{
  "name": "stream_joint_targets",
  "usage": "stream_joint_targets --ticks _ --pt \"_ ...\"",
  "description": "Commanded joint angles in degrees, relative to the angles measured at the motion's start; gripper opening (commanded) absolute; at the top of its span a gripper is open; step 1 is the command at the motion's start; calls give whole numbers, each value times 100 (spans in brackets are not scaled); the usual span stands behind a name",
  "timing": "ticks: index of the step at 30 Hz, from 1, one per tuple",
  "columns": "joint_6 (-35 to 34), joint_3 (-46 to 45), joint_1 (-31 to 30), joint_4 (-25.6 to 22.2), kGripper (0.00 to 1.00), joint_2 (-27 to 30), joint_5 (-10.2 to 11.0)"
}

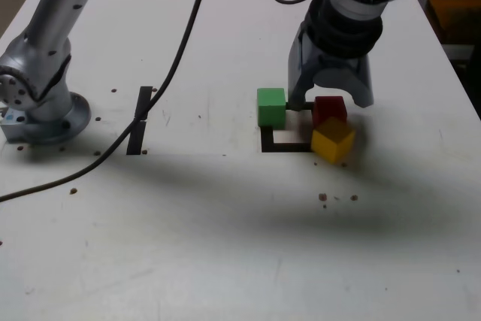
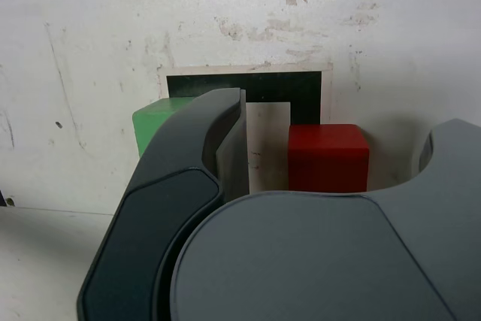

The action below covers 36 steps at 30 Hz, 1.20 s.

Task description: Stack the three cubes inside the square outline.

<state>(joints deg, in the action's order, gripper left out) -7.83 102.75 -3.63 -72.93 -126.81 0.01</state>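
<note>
The green cube (image 1: pixel 271 107) is close beside my gripper's finger (image 1: pixel 298 92). That cube will slide away when I carry the red cube into the square outline.
My gripper (image 1: pixel 329 94) hangs low over the red cube (image 1: pixel 329 109), open, with one finger on either side of it. In the wrist view the red cube (image 2: pixel 328 157) sits between the fingers with a gap on both sides, and the gripper (image 2: pixel 338 122) touches nothing. The green cube (image 1: pixel 271 107) stands at the back corner of the square outline (image 1: pixel 282 146), on the exterior view's left. The yellow cube (image 1: pixel 333 140) rests turned at an angle just in front of the red one, at the outline's right corner. The wrist view also shows the green cube (image 2: pixel 154 122) and the square outline (image 2: pixel 248 88).
The arm's base (image 1: pixel 37 114) is bolted at the exterior view's left, and a black cable (image 1: pixel 180 58) runs across the white table. A short black tape strip (image 1: pixel 140 122) lies between the base and the cubes. Dark specks dot the tabletop.
</note>
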Motion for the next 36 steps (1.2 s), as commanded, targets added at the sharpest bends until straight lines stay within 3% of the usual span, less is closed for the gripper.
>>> stream_joint_targets --ticks 1,9,28,36 --pt "17 26 24 14 83 -33 -29" --pt "59 -20 80 91 76 -95 -120" --pt "159 -244 169 654 26 -133 -177" --pt "154 -302 193 617 19 -106 -174"
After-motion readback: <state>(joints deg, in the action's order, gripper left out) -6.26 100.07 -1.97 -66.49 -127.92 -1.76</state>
